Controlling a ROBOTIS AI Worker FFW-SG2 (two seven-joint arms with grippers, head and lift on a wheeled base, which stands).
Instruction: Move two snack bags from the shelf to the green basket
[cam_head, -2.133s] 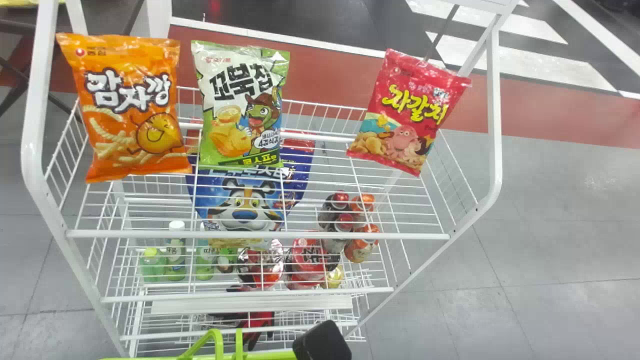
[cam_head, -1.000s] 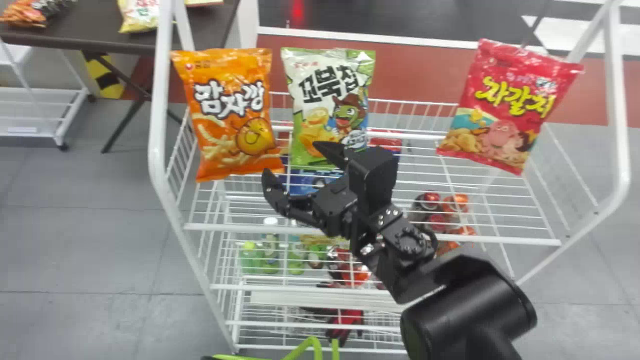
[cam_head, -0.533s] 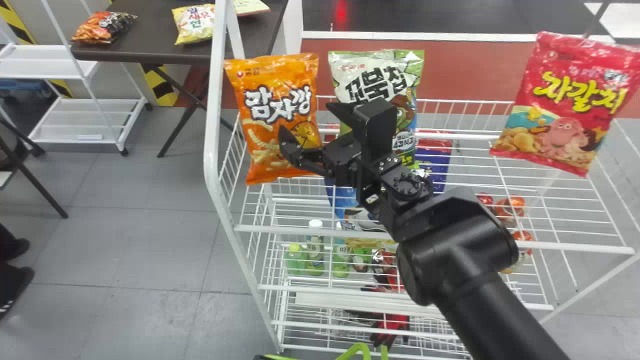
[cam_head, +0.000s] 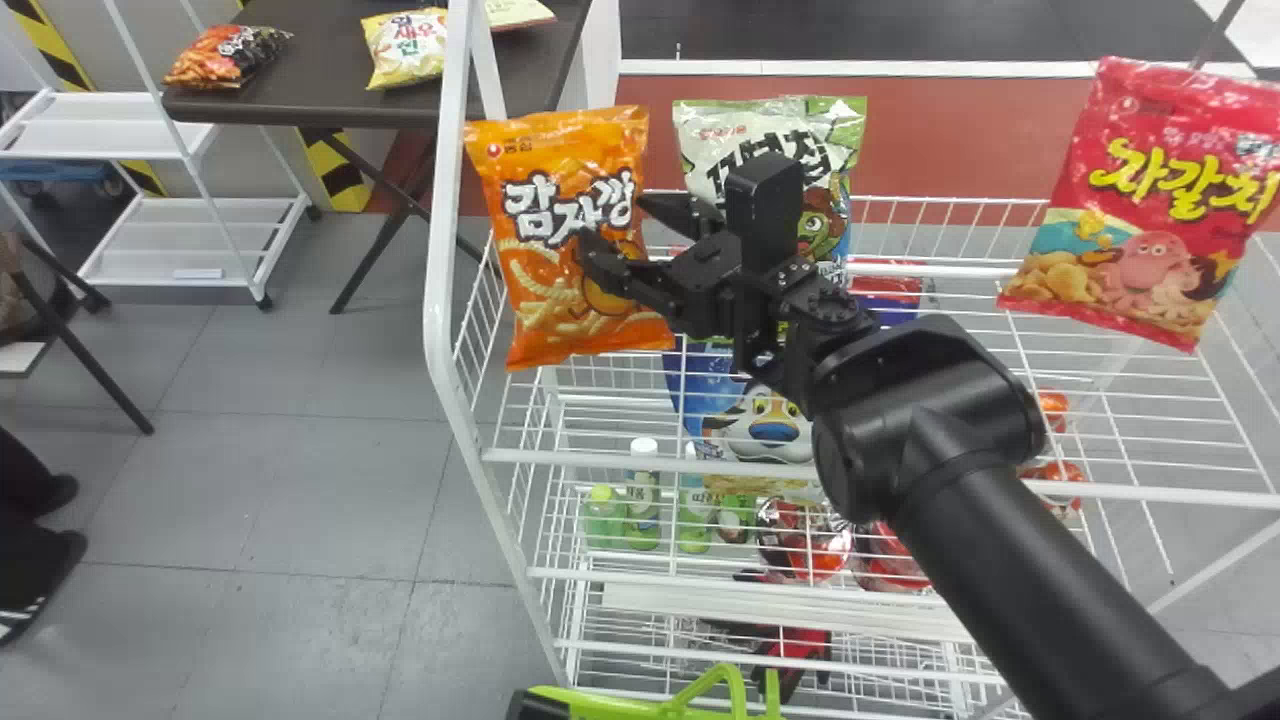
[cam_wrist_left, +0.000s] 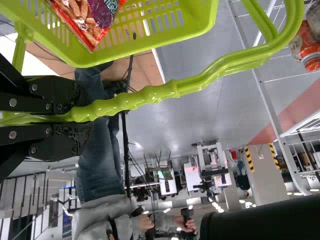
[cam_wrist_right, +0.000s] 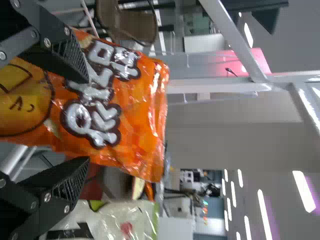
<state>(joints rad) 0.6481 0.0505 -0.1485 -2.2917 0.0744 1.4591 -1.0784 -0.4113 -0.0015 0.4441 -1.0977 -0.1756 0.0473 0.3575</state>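
Observation:
The orange snack bag (cam_head: 570, 234) is standing up and has shiny wrinkled film (cam_wrist_right: 150, 102). It will squeeze inward at my right gripper and its top will stay stretched out when I lift it.
My right gripper (cam_head: 612, 222) stands open in front of the orange snack bag (cam_head: 560, 310), upright at the left end of the rack's top shelf. In the right wrist view this gripper (cam_wrist_right: 87, 120) has one finger overlapping the orange bag (cam_wrist_right: 145, 115) and the other near its edge, beside the green-white bag (cam_wrist_right: 120, 220). That green-white bag (cam_head: 740, 115) is partly behind the gripper; a red bag (cam_head: 1140, 190) hangs farther right. The green basket (cam_head: 625, 708) is at the bottom edge. In the left wrist view my left gripper (cam_wrist_left: 90, 114) is shut on the handle of the basket (cam_wrist_left: 175, 30), which holds a red-purple bag (cam_wrist_left: 82, 20).
The rack's white left post (cam_head: 440, 300) rises close beside the orange bag. A blue bag (cam_head: 755, 415), bottles (cam_head: 640, 500) and cans sit on lower levels. At the back left, a dark table (cam_head: 300, 100) bears more snack bags.
My right arm came up from the bottom edge and moved left, from before the green-white bag to the orange one. The head view has swung left, so the rack appears farther right.

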